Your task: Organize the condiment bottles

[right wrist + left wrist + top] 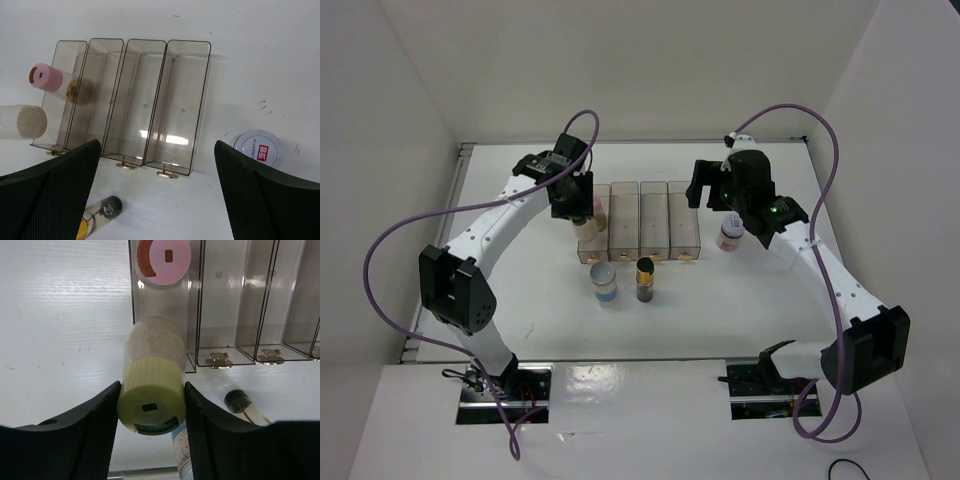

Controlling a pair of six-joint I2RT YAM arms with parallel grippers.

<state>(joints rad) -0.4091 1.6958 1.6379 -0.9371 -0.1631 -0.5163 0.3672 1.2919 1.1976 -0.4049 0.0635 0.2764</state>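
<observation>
The yellow-green jar [585, 228] is hanging upright, and the front of the pink-capped jar's bin [592, 251] is clear. My left gripper goes on lowering the yellow-green jar until it stands there.
My left gripper [151, 395] is shut on the yellow-green cap of a jar [152, 365] and holds it upright at the front end of the leftmost clear bin [134, 300]. In the top view that gripper [577, 208] is over the same bin. The pink-capped jar [164, 257] stands farther back in that bin. The pale blue-white jar [605, 283] and the dark jar with a black-gold top [645, 279] stand in front of the bins. The lavender-grey jar [730, 234] stands right of the bins. My right gripper [157, 200] is open and empty above the table, near the rightmost bin.
Four clear rectangular bins [655, 245] sit side by side mid-table, with gold handles on their front ends. The three right-hand bins [150, 55] hold nothing. White walls enclose the table on three sides.
</observation>
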